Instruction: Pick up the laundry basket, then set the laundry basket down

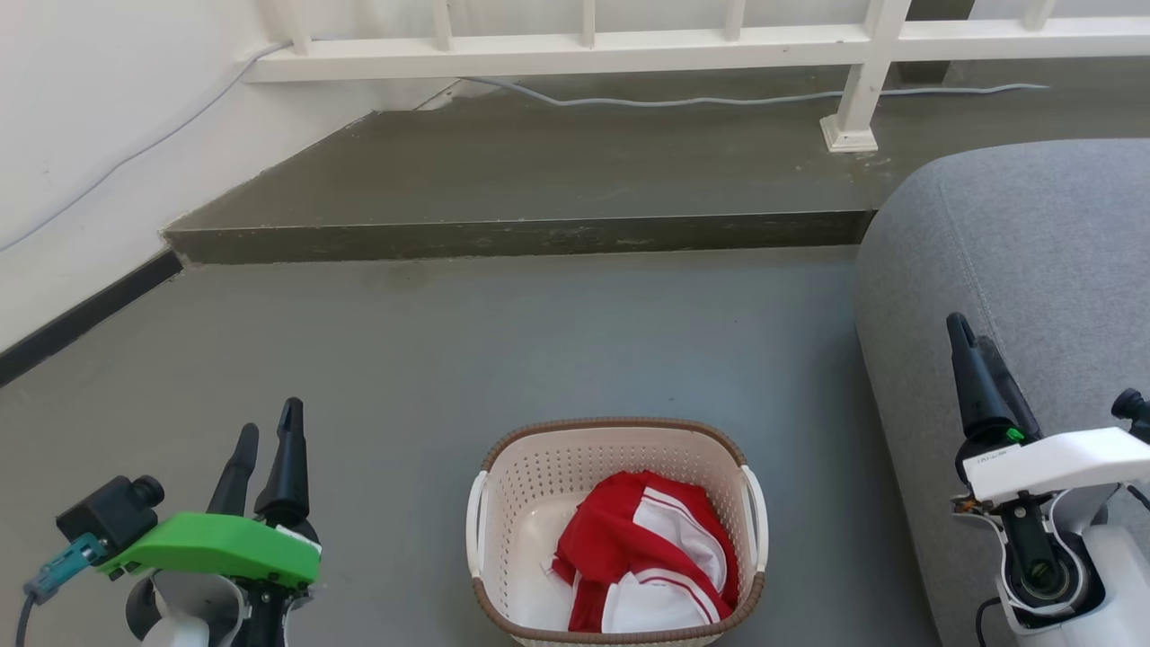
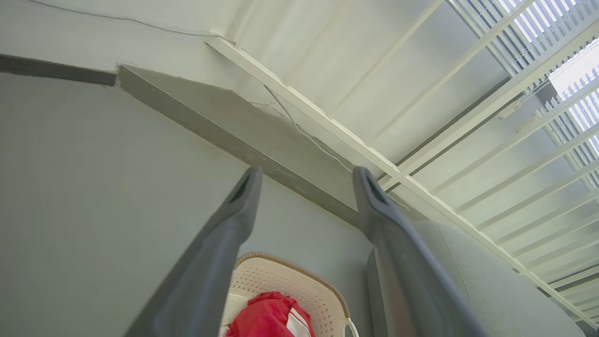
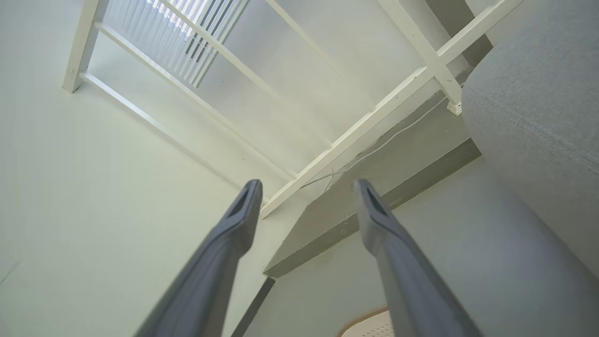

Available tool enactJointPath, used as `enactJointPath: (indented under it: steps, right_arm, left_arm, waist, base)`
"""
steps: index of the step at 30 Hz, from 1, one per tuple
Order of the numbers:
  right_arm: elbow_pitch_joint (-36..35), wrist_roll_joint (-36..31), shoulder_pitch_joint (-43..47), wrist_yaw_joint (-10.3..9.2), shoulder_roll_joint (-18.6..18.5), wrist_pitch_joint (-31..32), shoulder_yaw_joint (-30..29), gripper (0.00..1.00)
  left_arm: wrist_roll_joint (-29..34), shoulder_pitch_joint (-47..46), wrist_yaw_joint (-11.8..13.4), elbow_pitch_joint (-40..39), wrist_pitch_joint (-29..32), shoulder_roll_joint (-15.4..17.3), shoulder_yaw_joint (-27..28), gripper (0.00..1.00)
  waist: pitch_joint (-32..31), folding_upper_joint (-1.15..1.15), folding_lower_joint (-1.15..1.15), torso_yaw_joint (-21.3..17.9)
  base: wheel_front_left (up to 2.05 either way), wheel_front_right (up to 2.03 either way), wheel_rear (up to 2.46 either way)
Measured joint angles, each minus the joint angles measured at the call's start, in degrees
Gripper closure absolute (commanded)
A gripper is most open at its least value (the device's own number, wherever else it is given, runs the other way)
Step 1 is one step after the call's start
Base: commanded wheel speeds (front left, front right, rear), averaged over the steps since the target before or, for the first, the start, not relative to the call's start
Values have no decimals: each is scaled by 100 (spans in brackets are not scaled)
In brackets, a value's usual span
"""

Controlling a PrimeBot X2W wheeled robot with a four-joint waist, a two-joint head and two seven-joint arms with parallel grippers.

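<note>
The white handle [image 1: 759, 519] carries on the curve of the laundry basket's brown rim [image 1: 738, 454]. The handle will stay in line when I lift the laundry basket, instead of swinging up.
The laundry basket [image 1: 539, 476], cream perforated plastic with a brown woven-look rim and white side handles, stands on the grey floor at the bottom centre of the head view. A red and white garment [image 1: 647, 557] lies inside it. My left gripper [image 1: 269, 433] is open at the lower left, well to the left of the basket and clear of it. My right gripper [image 1: 975, 334] is open at the right, in front of the sofa, away from the basket. In the left wrist view the basket [image 2: 276, 281] shows between the open fingers [image 2: 243, 192]. The right wrist view catches the basket's rim [image 3: 365, 320] at the bottom edge.
A grey sofa [image 1: 1033, 270] stands close to the basket's right side. A raised concrete step [image 1: 521, 235] crosses the floor ahead, with a white railing [image 1: 584, 49] and a cable [image 1: 719, 99] on it. A white wall [image 1: 81, 135] runs along the left.
</note>
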Motion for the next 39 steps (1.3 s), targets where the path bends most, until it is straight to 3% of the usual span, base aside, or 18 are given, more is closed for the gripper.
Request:
enactJointPath:
  steps: [39]
  right_arm:
    - [-298, -2932, -43, -41, 52, -784, 218, 0]
  left_arm:
    - [3031, -127, 48, -330, -806, -152, -192, 0]
  waist:
    - [36, 0, 0, -45]
  base:
    - [0, 0, 0]
